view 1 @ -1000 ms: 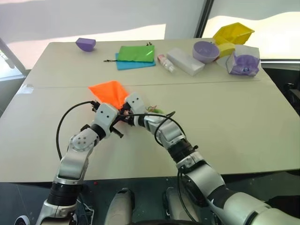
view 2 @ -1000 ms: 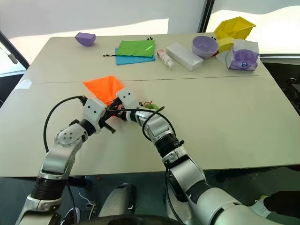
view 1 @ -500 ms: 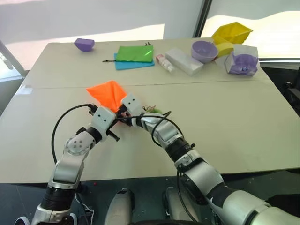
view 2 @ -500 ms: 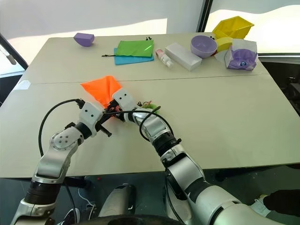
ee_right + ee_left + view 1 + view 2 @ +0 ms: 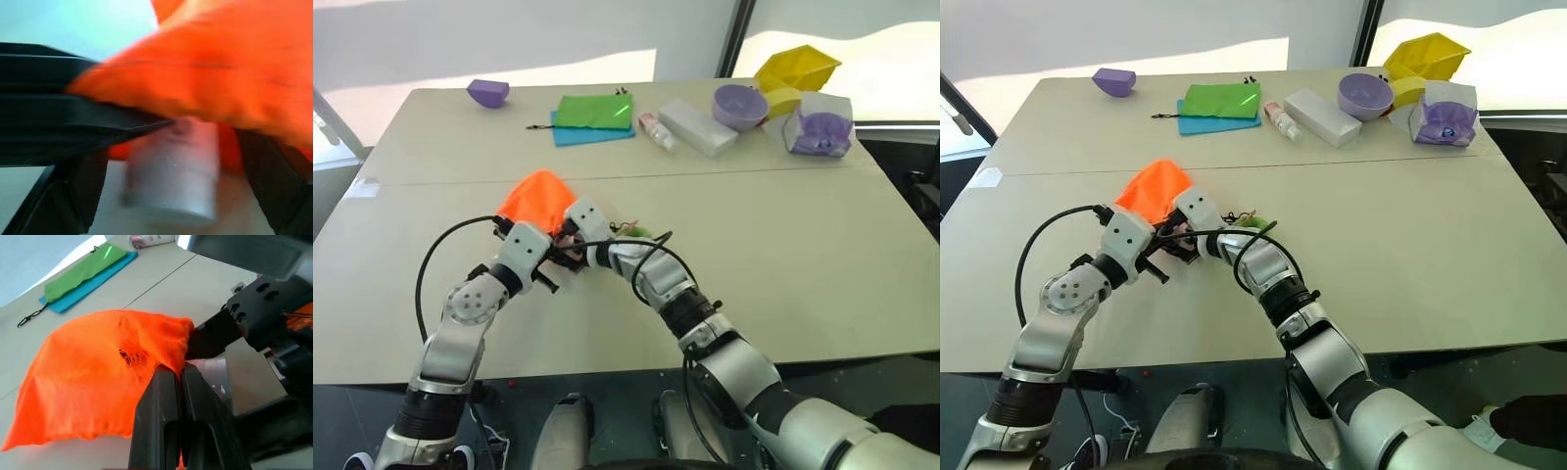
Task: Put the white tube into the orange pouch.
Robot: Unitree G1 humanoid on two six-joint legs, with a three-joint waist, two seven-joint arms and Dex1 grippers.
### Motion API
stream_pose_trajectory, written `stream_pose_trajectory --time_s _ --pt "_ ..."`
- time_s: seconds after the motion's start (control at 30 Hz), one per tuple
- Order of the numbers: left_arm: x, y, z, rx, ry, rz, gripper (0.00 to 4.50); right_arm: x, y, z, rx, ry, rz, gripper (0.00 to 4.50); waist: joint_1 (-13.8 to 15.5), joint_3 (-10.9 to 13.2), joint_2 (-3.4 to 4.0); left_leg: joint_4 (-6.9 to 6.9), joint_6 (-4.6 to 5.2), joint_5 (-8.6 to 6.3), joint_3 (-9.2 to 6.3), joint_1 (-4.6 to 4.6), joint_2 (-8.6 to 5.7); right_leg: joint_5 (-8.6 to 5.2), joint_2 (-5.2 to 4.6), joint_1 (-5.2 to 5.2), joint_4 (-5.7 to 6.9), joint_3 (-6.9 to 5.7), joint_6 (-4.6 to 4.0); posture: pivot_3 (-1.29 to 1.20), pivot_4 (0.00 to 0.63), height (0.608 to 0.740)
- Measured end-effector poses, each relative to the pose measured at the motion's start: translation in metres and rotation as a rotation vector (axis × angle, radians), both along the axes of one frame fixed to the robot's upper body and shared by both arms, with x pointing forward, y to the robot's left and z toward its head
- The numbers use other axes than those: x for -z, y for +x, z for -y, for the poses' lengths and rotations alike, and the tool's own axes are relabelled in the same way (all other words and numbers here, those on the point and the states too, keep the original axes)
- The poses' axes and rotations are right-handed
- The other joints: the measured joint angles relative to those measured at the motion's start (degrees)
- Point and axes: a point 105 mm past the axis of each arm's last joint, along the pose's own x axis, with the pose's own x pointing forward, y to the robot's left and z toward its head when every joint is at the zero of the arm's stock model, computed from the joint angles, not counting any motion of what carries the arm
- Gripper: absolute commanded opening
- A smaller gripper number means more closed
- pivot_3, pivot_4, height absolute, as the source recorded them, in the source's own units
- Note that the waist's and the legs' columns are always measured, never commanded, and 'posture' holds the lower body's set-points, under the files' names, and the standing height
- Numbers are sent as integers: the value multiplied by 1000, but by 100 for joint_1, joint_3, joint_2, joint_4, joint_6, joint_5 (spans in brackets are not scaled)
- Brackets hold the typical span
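The cord links the green fuzzy ball [image 5: 634, 232] to the orange pouch. I therefore expect the pouch's opening [image 5: 210, 119] to bunch around the tube's cap when I pull the ball.
The orange pouch [image 5: 536, 194] lies bulged on the near half of the table, its mouth facing me. My left gripper [image 5: 175, 373] is shut on the fabric at the pouch's rim [image 5: 166, 345] and holds it up. The right gripper [image 5: 566, 240] meets the mouth from the other side. In the right wrist view its fingers [image 5: 73, 196] stand apart with gaps beside the white tube [image 5: 171, 166]. The tube's cap end sticks out of the mouth, and the rest is hidden under the orange fabric [image 5: 234, 73]. The cord's green fuzzy ball [image 5: 642, 232] lies on the table just right of the grippers.
At the far edge lie a green pouch [image 5: 597, 110] on a blue pouch [image 5: 592, 135], a small bottle [image 5: 658, 131] and a white box [image 5: 699, 127]. A purple bowl [image 5: 740, 106], a yellow bin [image 5: 798, 69] and a purple-and-white soft pack [image 5: 820, 127] are there too. A small purple object [image 5: 487, 92] sits far left.
The right gripper's fingers have parted from the tube. The pouch has gone from a flat triangle to a rounded bulge. Both hands have barely shifted.
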Motion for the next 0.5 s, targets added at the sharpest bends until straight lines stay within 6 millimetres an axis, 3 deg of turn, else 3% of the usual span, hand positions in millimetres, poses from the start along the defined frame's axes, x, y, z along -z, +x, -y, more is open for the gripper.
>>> stream_pose_trajectory --time_s 0.1,0.23,0.33,0.5 --pt "6 2 -5 -27 14 -16 0 -1 -12 5 -66 26 -45 4105 7 1 1 -2 0 0 0 -6 -1 0 0 -1 -6 0 0 0 150 740" --pt "8 1 -9 -36 36 -19 0 -20 -16 18 -103 43 -19 4105 0 0 1 0 0 0 0 -4 -1 0 -4 0 -6 -1 0 0 150 740" --pt "11 0 -8 -28 38 -25 0 -23 -17 24 -98 37 -10 4105 0 1 1 -6 0 0 -2 -4 1 0 -3 -3 -7 0 0 0 150 740" --pt "17 -5 -7 -11 51 -43 0 -49 -17 43 -89 58 82 4105 16 2 3 -11 0 0 -4 -3 0 0 -8 7 -25 0 0 0 150 740"
